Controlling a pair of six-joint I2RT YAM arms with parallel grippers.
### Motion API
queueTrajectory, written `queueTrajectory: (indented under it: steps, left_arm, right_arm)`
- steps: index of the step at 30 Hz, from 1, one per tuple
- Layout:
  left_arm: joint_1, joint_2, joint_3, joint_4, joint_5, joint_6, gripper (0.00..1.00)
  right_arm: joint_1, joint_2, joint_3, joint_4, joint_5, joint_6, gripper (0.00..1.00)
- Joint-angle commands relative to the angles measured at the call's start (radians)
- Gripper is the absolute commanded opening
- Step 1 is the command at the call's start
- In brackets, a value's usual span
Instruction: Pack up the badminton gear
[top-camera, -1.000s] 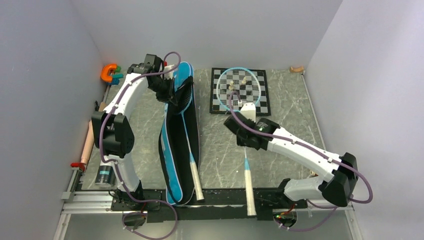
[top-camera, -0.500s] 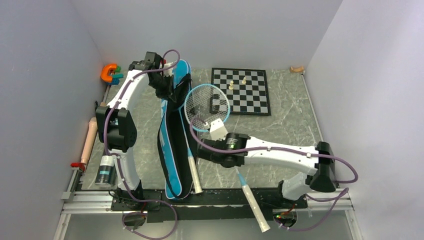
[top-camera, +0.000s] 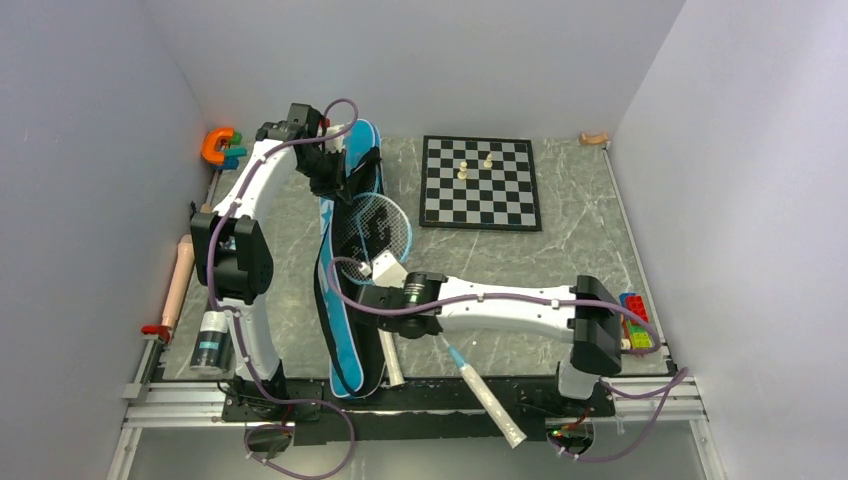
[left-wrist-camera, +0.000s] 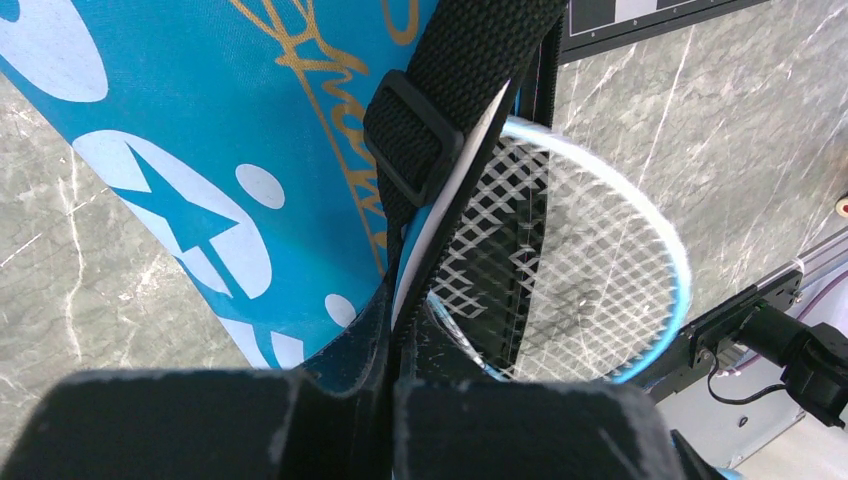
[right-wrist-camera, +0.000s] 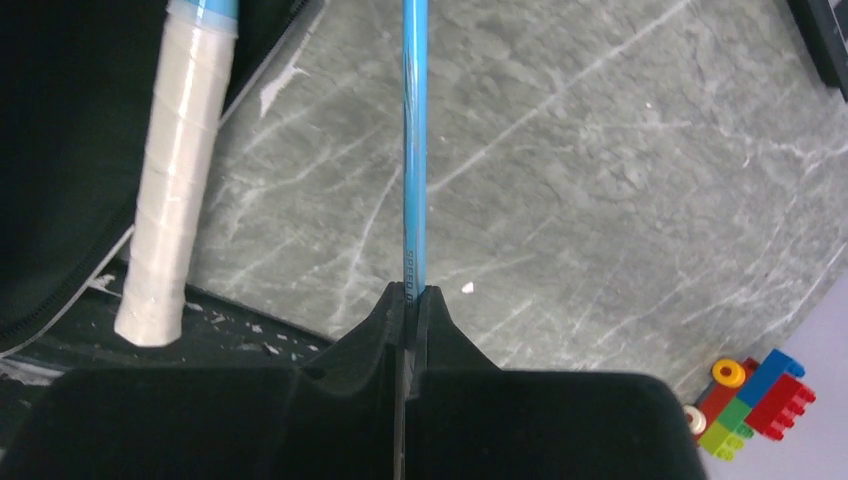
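Observation:
The held racket's head points at the bag's opening, so my right gripper carries on sliding the racket in until its head is under the bag's raised flap.
The blue racket bag lies lengthwise on the table left of centre. My left gripper is shut on the black edge of its upper flap, holding the mouth up beside the strap buckle. One light-blue racket lies in the bag with its white handle sticking out at the near end. My right gripper is shut on the thin blue shaft of a second racket. That racket's head hangs over the bag's opening, and its handle points to the near edge.
A chessboard with a few pieces lies at the back centre. An orange clamp sits at the back left. Coloured bricks lie by the right arm's base. A wooden handle and a small canister are along the left rail.
My right arm has swung left with the racket, taking its head from over the chessboard to over the bag's opening. The left gripper has kept its hold on the flap.

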Motion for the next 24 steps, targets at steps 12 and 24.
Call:
queueTrajectory:
  steps: [12,24]
  left_arm:
    - [-0.015,-0.077,-0.005,-0.035,0.090,0.011,0.00]
    - [-0.061,-0.073,0.024,-0.064,0.112,0.037,0.00]
  right_arm:
    - [-0.167,0.091,0.117,0.256,-0.045,-0.174,0.00]
    - [-0.212,0.225,0.237,0.418,-0.161,-0.237,0.00]
